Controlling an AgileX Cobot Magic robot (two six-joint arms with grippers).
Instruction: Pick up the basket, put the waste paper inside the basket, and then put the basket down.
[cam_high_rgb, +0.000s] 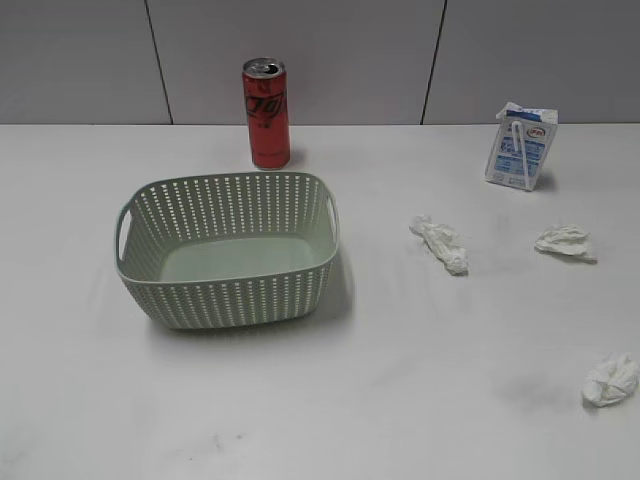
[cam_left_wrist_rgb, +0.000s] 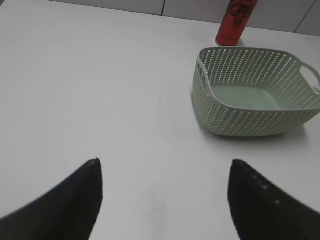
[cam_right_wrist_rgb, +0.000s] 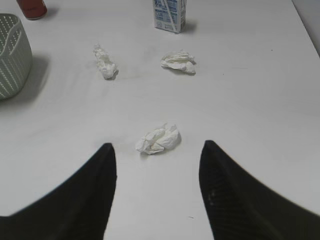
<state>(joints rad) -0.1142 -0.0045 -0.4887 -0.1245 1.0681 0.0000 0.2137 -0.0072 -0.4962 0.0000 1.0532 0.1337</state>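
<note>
The unbroken rim (cam_high_rgb: 238, 280) of the basket keeps its shape, so the opposite end (cam_high_rgb: 333, 229) should come up too, almost level, when the robot lifts the basket by its end.
The pale green basket (cam_high_rgb: 228, 250) stands empty on the white table, left of centre; it also shows in the left wrist view (cam_left_wrist_rgb: 255, 92) and at the edge of the right wrist view (cam_right_wrist_rgb: 12, 55). Three white paper wads lie on the right: one near the middle (cam_high_rgb: 440, 243) (cam_right_wrist_rgb: 105, 62), one further right (cam_high_rgb: 565, 241) (cam_right_wrist_rgb: 178, 61), one near the front right (cam_high_rgb: 610, 380) (cam_right_wrist_rgb: 158, 139). My left gripper (cam_left_wrist_rgb: 165, 165) is open and empty, well short of the basket. My right gripper (cam_right_wrist_rgb: 157, 150) is open, just short of the nearest wad. Neither gripper shows in the exterior view.
A red drink can (cam_high_rgb: 266, 112) (cam_left_wrist_rgb: 236, 21) stands behind the basket. A blue-and-white drink carton (cam_high_rgb: 521, 146) (cam_right_wrist_rgb: 169, 15) stands at the back right. A grey panelled wall runs behind the table.
</note>
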